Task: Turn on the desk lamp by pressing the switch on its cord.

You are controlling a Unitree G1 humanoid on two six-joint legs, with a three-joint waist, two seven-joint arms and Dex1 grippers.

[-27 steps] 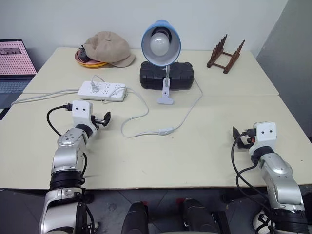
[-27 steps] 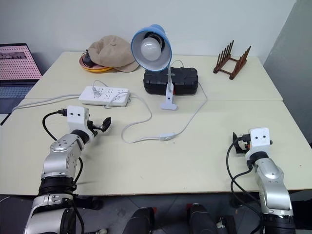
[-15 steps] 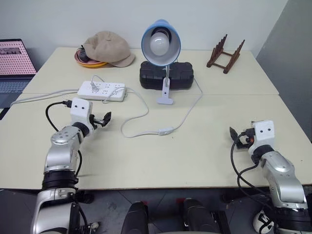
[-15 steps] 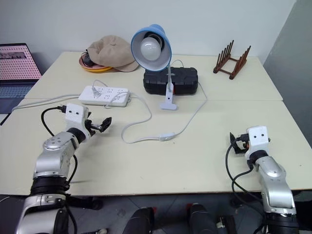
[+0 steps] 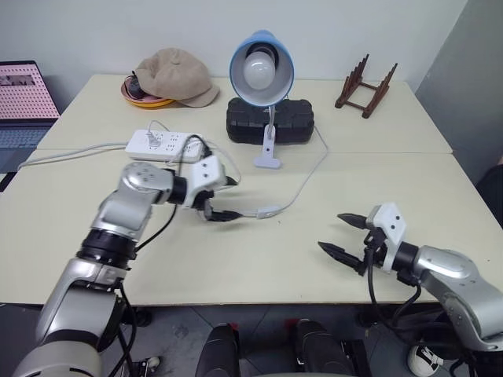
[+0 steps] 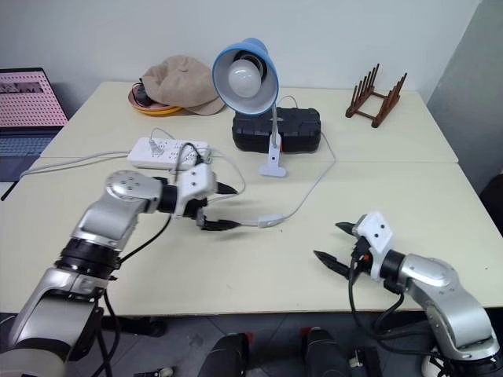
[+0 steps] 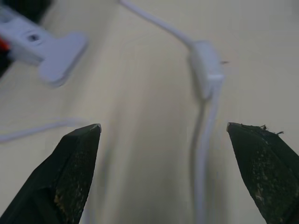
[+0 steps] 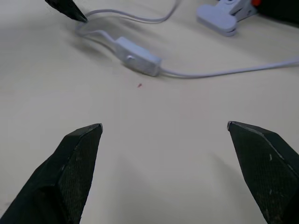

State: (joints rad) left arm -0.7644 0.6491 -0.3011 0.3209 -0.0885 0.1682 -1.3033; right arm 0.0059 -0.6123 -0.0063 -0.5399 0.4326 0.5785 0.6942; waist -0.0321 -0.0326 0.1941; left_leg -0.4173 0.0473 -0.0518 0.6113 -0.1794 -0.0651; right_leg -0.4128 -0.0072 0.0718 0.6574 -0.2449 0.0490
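Note:
My gripper will lift the switch (image 5: 269,212) freely while the desk lamp stays where it is, because the white cord (image 5: 316,168) lies in a loose curve.
The desk lamp (image 5: 261,67) stands at mid-table with its light-blue shade and unlit white bulb facing me, its white base (image 5: 267,159) in front of a black case. Its thin white cord (image 5: 304,182) curves forward to the switch (image 5: 269,210), which lies flat on the table. My left gripper (image 5: 232,199) is open, hovering just left of the switch and pointing toward it; in the left wrist view the switch (image 7: 205,70) lies ahead between the fingers. My right gripper (image 5: 334,233) is open and empty near the front right, aimed at the switch (image 8: 138,58).
A white power strip (image 5: 163,146) with plugged cables lies behind my left arm. The black case (image 5: 269,119), a tan hat (image 5: 173,77) on an orange dish, a wooden rack (image 5: 365,82) and a laptop (image 5: 23,102) line the back and left.
My left gripper has swung right from the table's left side to just beside the switch. My right gripper has moved left and turned toward the switch. Both stay open.

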